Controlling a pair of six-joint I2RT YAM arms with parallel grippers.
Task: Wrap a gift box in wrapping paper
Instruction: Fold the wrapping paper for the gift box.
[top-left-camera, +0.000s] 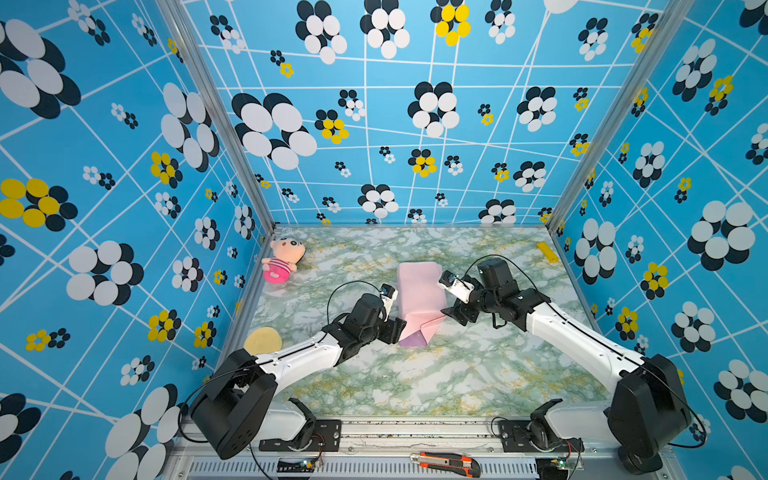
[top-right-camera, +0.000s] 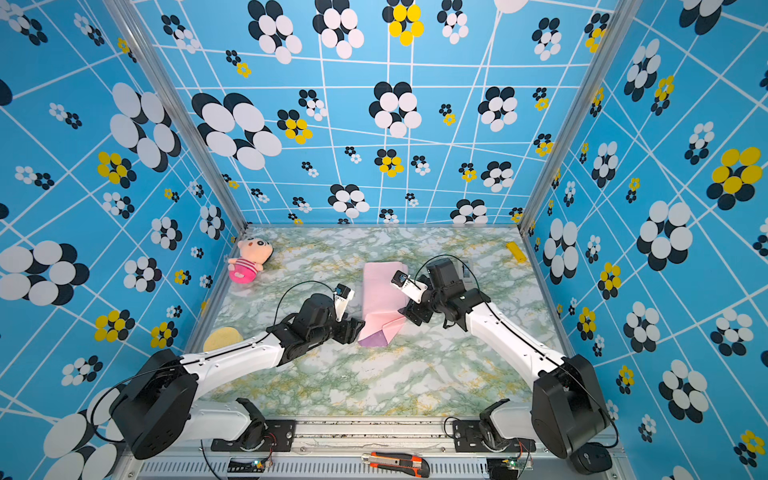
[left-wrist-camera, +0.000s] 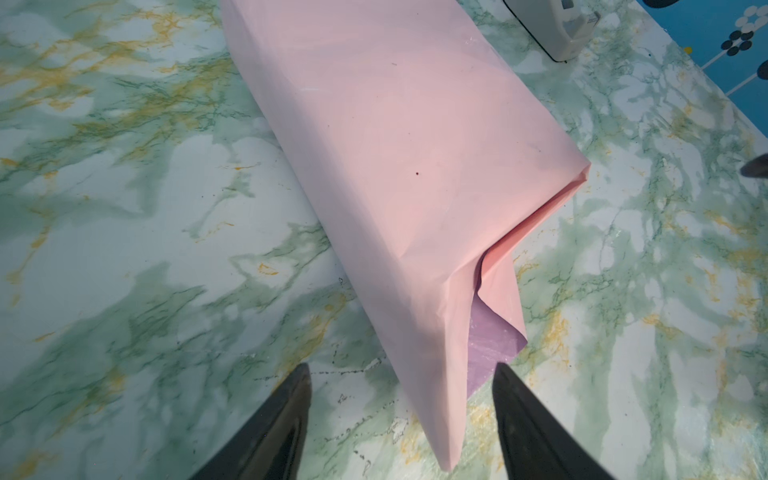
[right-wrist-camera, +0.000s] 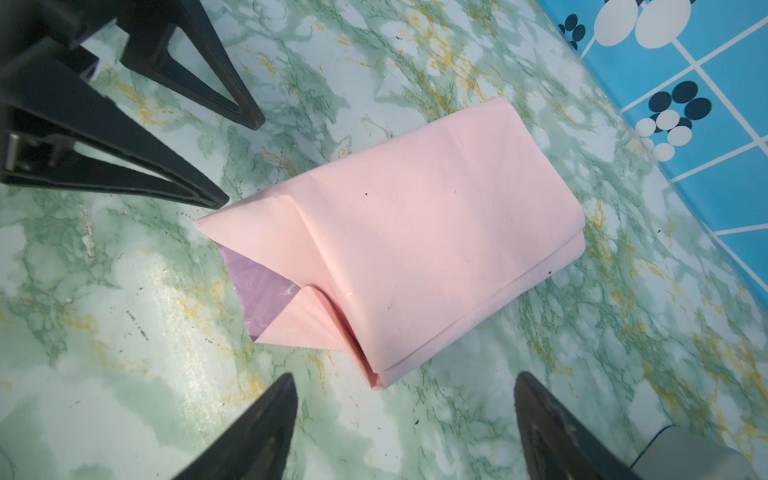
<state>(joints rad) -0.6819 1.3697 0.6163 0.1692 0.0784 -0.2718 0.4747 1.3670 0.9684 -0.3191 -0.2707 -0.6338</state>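
The bundle's near end (right-wrist-camera: 260, 289) is loose and wide open. My right gripper should pinch the folded corner (right-wrist-camera: 376, 374) and keep hold of it before my left gripper folds the pointed end in.
The wrapping paper (top-left-camera: 419, 291) lies mid-table, folded over into a long pale pink bundle (left-wrist-camera: 395, 145). Its near end is loose, with a lilac inner face (right-wrist-camera: 259, 286) showing. The gift box is hidden; no black box shows in any view. My left gripper (top-left-camera: 397, 330) is open at the bundle's near left corner. In the left wrist view the paper's pointed end lies between its spread fingers (left-wrist-camera: 303, 395), untouched. My right gripper (top-left-camera: 455, 316) is open beside the bundle's right side. Only the bundle's near right corner and bare table show between its fingertips (right-wrist-camera: 536, 399).
A grey tape dispenser (left-wrist-camera: 557, 25) stands beyond the bundle, near my right arm. A pink-striped plush doll (top-left-camera: 282, 259) sits at the back left and a yellow round pad (top-left-camera: 262, 340) at the left edge. A yellow item (top-left-camera: 546, 251) lies back right. An orange utility knife (top-left-camera: 446, 462) rests on the front rail.
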